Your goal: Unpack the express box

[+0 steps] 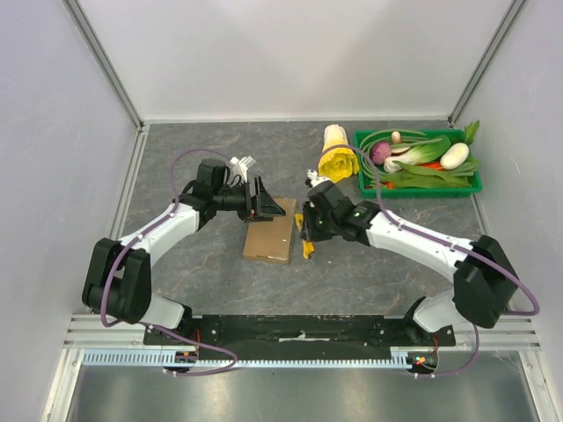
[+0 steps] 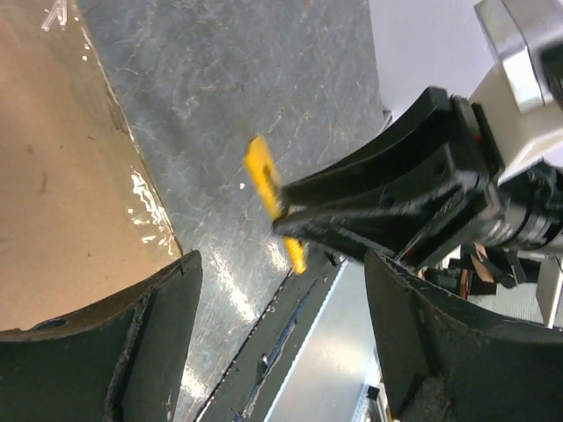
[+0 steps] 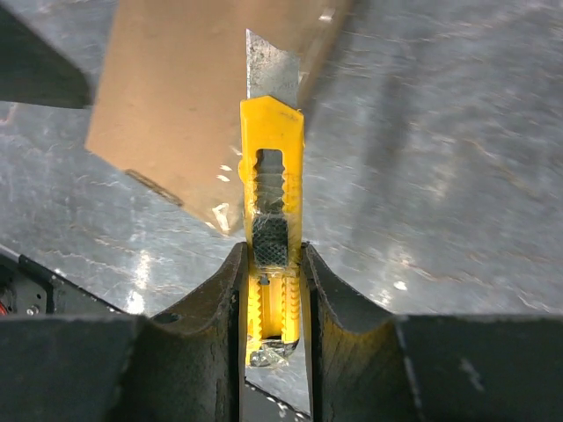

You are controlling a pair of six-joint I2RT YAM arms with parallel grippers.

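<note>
My right gripper leaves the utility knife's front handle (image 3: 272,158) clear, so I go on moving the knife into my open left gripper (image 1: 271,199) before that gripper closes.
The express box (image 1: 270,233) is a flat brown cardboard box lying shut on the grey table between the arms. My left gripper (image 1: 267,207) is open over the box's far end; in the left wrist view (image 2: 281,352) one finger (image 2: 114,343) is over the box (image 2: 62,176), and I cannot tell if it touches. My right gripper (image 1: 308,230) is shut on a yellow utility knife (image 1: 306,249) at the box's right edge. In the right wrist view the gripper (image 3: 271,264) holds the knife (image 3: 271,220) with its blade (image 3: 268,75) out in the air, clear of the box (image 3: 185,97).
A green tray (image 1: 420,191) of vegetables stands at the back right, with a yellow-white cabbage (image 1: 337,154) to its left. White walls close in the left, right and back sides.
</note>
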